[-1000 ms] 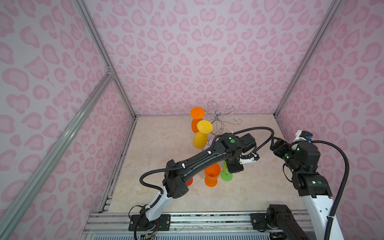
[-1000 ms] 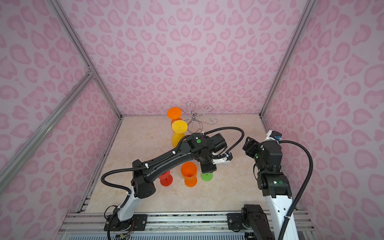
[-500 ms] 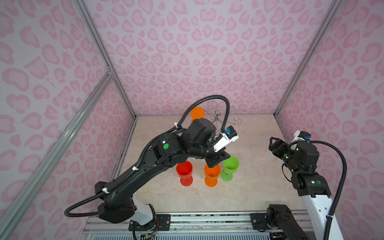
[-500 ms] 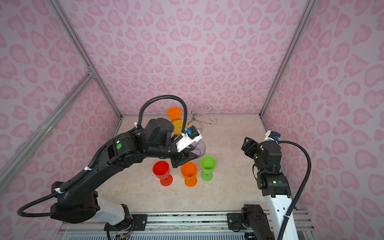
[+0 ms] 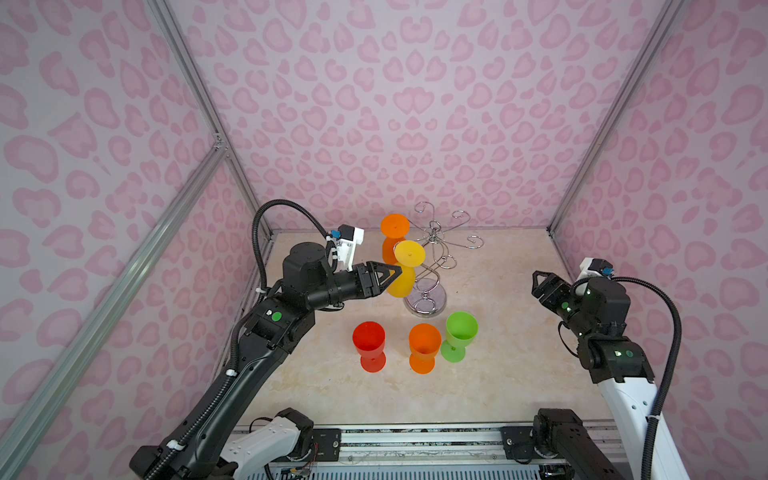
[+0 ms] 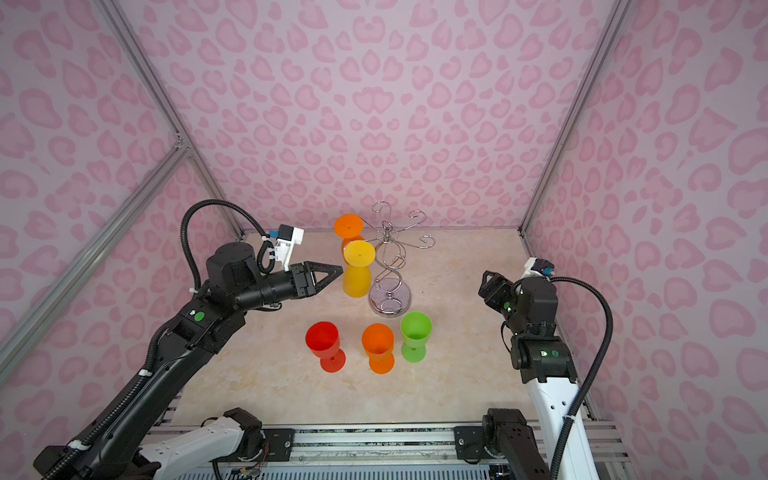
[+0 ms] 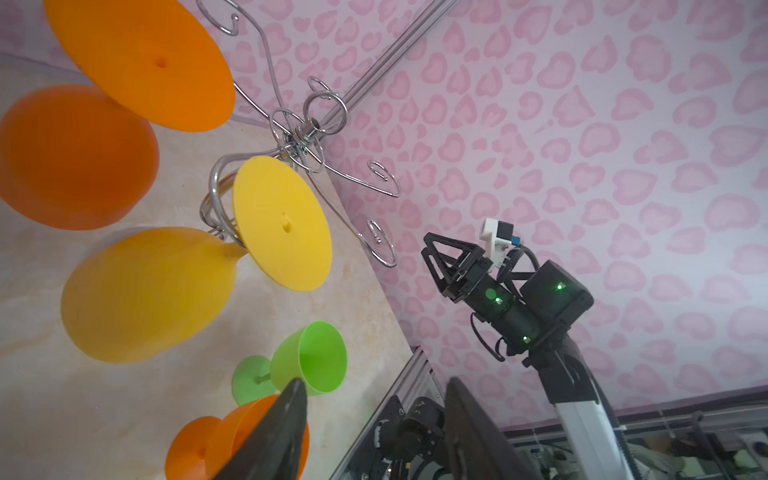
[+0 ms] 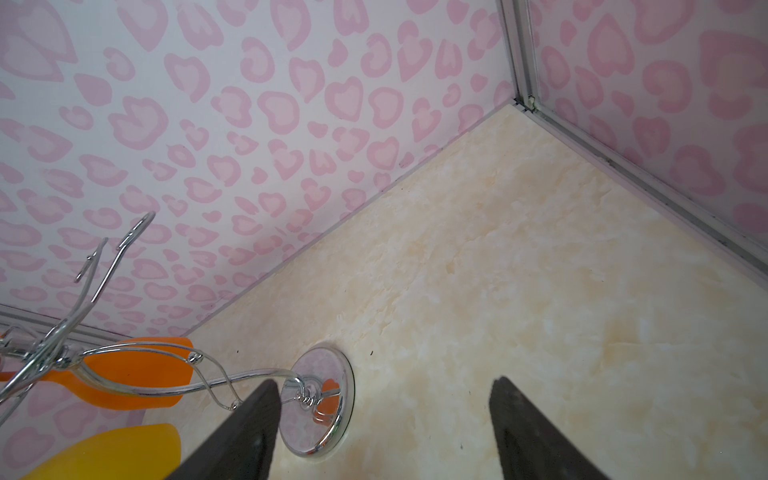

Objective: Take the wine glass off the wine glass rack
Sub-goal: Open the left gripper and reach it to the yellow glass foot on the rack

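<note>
The yellow glass's base (image 6: 360,252) has its free rim facing my open left gripper, so I should keep moving closer until the fingers are on both sides of that rim (image 6: 348,259) and close.
The chrome wine glass rack (image 5: 434,249) stands at the back middle of the table. Two wine glasses hang upside down from its arms: a yellow one (image 5: 402,282) in front and an orange one (image 5: 395,226) behind. My left gripper (image 5: 392,274) is level with the yellow glass's bowl, right beside its left side, open and empty. In the left wrist view the open left gripper (image 7: 376,380) has nothing in it, and the yellow glass (image 7: 149,291) hangs off to one side. My right gripper (image 5: 540,282) hovers open far right of the rack. The right wrist view shows the right gripper (image 8: 385,381) open, with the rack's base (image 8: 318,411) in the distance.
Three glasses stand upright in front of the rack: red (image 5: 369,343), orange (image 5: 424,347) and green (image 5: 460,332). Pink patterned walls (image 5: 415,104) close in the marble table (image 5: 498,365) on three sides. A metal rail (image 5: 415,436) runs along the front edge.
My left arm rose from over the front glasses and swung back left, now pointing level at the yellow glass with its jaws wider apart. The right arm has hardly moved.
</note>
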Robot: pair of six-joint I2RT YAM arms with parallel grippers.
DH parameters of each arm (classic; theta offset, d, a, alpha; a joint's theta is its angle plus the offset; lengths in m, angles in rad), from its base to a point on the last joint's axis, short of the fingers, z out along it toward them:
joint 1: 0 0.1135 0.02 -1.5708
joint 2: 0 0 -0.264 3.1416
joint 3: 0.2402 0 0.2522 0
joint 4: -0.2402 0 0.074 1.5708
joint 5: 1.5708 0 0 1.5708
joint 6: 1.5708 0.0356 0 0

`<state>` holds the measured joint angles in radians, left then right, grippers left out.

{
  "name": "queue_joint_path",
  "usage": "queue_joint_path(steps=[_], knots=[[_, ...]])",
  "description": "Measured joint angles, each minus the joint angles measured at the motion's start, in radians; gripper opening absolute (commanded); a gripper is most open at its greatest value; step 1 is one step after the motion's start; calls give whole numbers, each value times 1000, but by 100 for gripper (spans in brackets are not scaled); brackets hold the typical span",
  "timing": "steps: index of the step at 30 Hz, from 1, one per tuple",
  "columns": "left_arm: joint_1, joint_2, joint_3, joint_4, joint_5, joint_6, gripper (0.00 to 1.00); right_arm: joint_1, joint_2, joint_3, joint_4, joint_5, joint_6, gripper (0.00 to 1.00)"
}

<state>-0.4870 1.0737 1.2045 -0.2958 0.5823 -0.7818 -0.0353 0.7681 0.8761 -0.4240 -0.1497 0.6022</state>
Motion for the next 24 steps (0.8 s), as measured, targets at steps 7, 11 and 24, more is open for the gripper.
queue_joint_path(steps=[7, 11, 24], knots=[[3, 75, -79, 158, 51, -167, 56, 0, 0, 1, 10, -7, 8, 79], [5, 102, -92, 212, 49, -208, 55, 0, -1, 0, 10, -7, 8, 79], [5, 177, -61, 267, 45, -220, 46, 0, 2, -21, 20, -8, 16, 80]])
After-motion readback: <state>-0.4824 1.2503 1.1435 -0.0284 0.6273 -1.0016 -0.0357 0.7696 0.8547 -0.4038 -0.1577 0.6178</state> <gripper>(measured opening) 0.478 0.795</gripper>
